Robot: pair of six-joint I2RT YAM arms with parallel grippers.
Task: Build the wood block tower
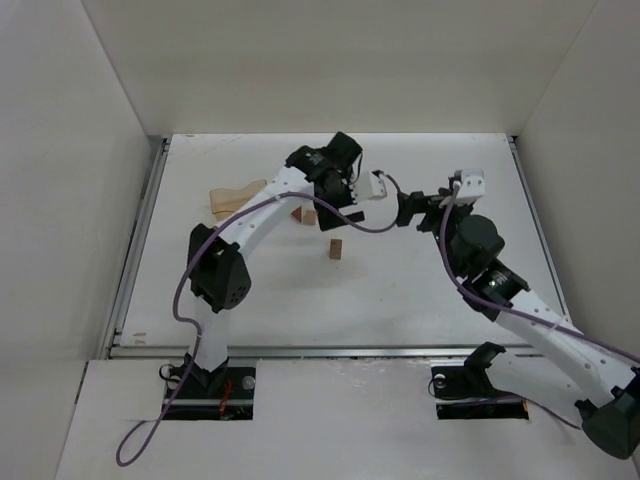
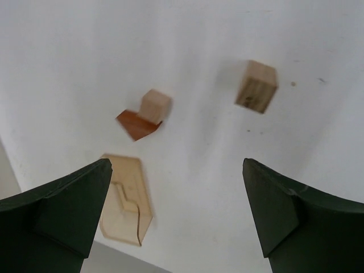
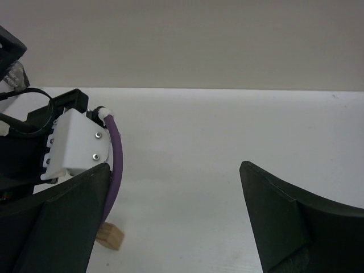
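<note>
My left gripper should move away to the left before my right gripper takes the cube [image 1: 308,216], because my left gripper is hovering over the way from my right gripper to the cube.
In the left wrist view a small tan cube [image 2: 155,105] touches a reddish-brown triangular roof piece [image 2: 136,125] on the white table, side by side. A tan cuboid [image 2: 257,86] stands apart to their right. From above they show as the cube [image 1: 309,217], roof piece [image 1: 297,214] and cuboid [image 1: 336,248]. My left gripper [image 2: 176,219] is open and empty, held above the table short of the blocks; from above it [image 1: 337,205] hovers beside the cube. My right gripper [image 3: 173,222] is open and empty, facing the left wrist [image 3: 74,145]. One tan block [image 3: 109,236] shows low left.
A hollow, open pale wooden tray with raised sides [image 2: 126,199] lies near the table's left edge, also seen from above [image 1: 235,197]. A purple cable [image 3: 115,159] hangs from the left wrist. White walls enclose the table [image 1: 420,290] on three sides.
</note>
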